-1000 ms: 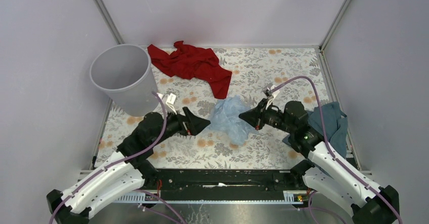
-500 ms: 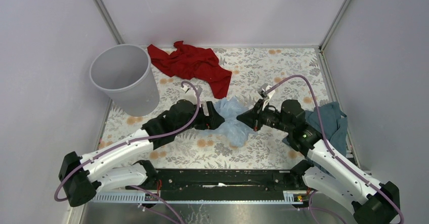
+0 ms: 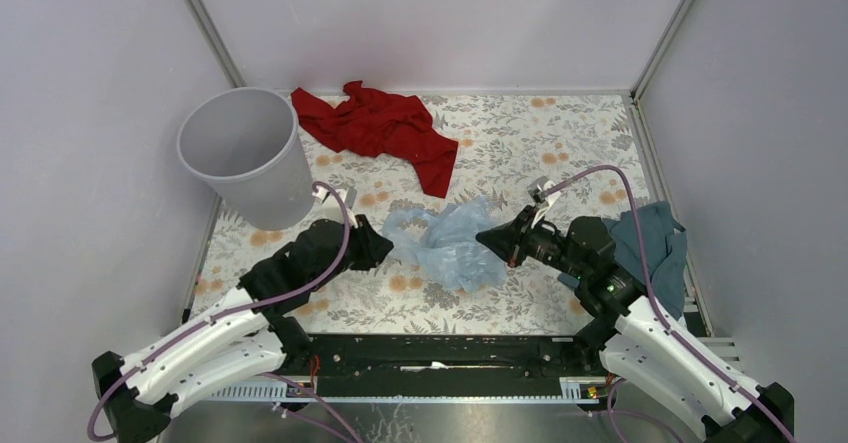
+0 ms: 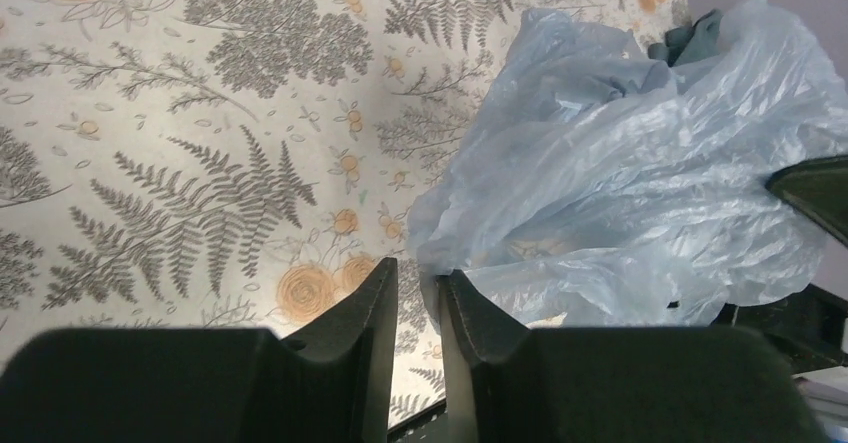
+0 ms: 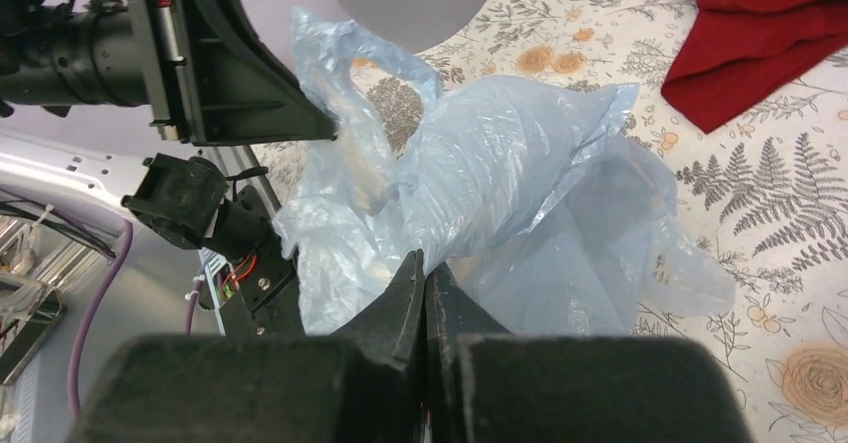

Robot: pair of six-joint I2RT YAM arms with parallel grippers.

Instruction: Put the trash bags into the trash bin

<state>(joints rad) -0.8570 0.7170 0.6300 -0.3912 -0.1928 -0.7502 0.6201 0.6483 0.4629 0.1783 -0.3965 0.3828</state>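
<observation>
My two grippers should spread the trash bag by pulling its ends (image 3: 397, 229) apart, then lay it down before binning, because the trash bag's slack film (image 3: 452, 244) is crumpled from my left gripper to my right gripper.
The trash bag (image 3: 450, 243), pale blue crinkled film, lies mid-table between both grippers. My right gripper (image 3: 485, 236) is shut on its right side; in the right wrist view the film (image 5: 500, 173) rises out of the pinched tips (image 5: 425, 258). My left gripper (image 3: 383, 246) is at the bag's left end. In the left wrist view its jaws (image 4: 418, 268) stand a narrow gap apart, the bag's edge (image 4: 640, 163) lies between the tips against the right finger, and the table shows through. The grey trash bin (image 3: 240, 148) stands upright at the far left.
A red cloth (image 3: 385, 128) lies crumpled at the back, right of the bin. A dark teal cloth (image 3: 655, 238) sits by the right wall under the right arm. Grey walls close in the floral table (image 3: 560, 153) on three sides.
The left gripper reached into the bag, then drew back left while its jaws narrowed from wide. The bag now spreads further left. The right gripper kept its hold.
</observation>
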